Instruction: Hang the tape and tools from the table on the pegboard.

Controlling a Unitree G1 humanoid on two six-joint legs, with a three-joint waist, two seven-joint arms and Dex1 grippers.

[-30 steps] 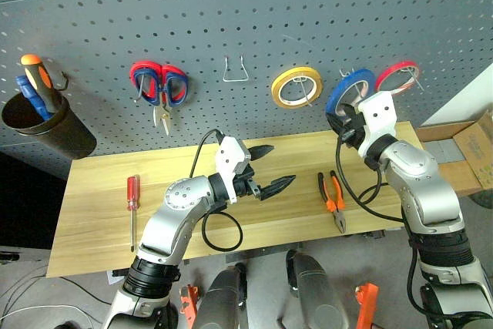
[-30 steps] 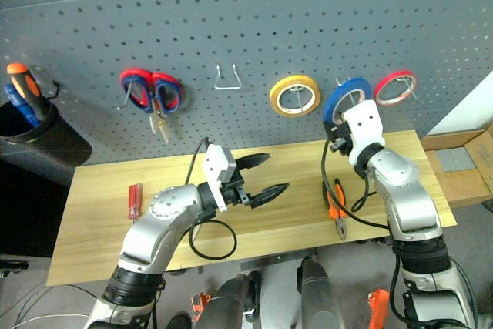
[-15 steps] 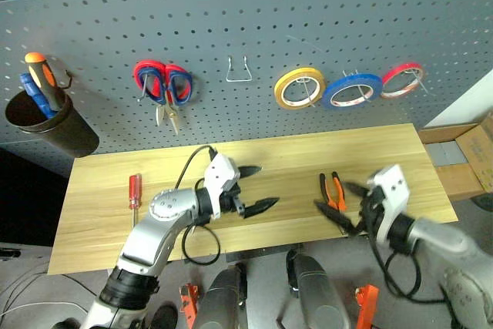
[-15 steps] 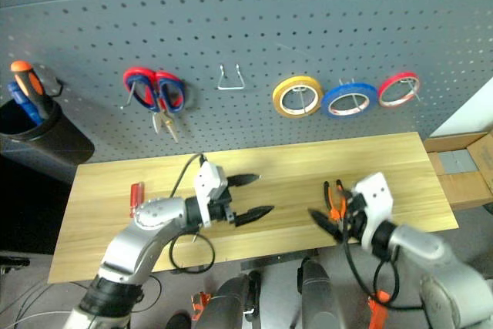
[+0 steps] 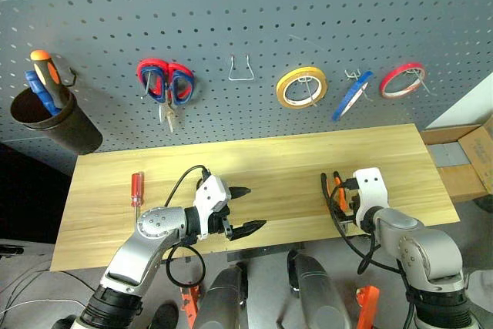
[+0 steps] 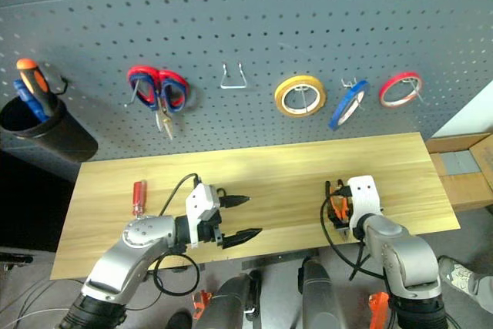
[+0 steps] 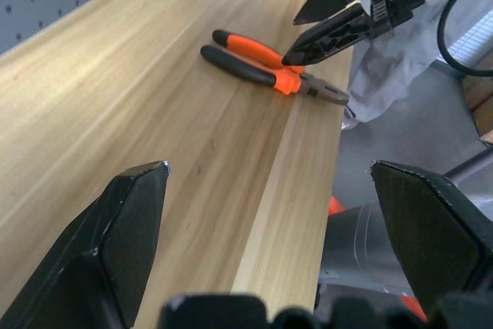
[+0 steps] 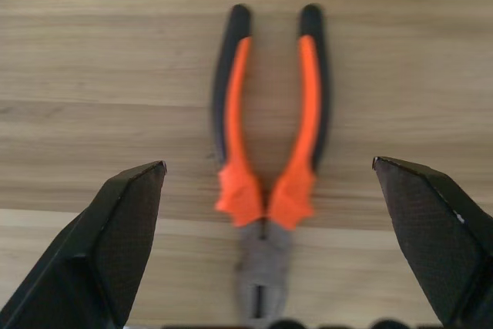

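Note:
Both handles of the pliers (image 8: 306,117) are in the middle between my right gripper's open fingers. I should keep moving down until the fingers are on both sides of the handles' hinge end (image 8: 266,202), then close them.
The blue tape (image 5: 350,95) hangs tilted on a hook of the dark grey pegboard (image 5: 231,5), between the yellow and red rolls. The orange-and-black pliers (image 8: 269,144) lie on the light wood table (image 5: 277,159) near its front right. My right gripper (image 5: 340,199) points down just above them, open, one finger on each side of the handles' hinge end. A red-handled screwdriver (image 5: 136,190) lies at the table's left. My left gripper (image 5: 254,207) hovers open and empty over the table's front middle, pointing toward the pliers.
On the pegboard hang a black cup (image 5: 54,117) with orange and blue tools, red-and-blue scissors (image 5: 164,82), an empty wire hook (image 5: 241,68), yellow tape (image 5: 300,86) and red tape (image 5: 402,79). A cardboard box (image 5: 470,152) stands past the table's right end.
My right gripper let go of the blue tape on its hook, dropped to the table over the pliers and opened wide. The tape now swings tilted. My left gripper sank toward the table's front.

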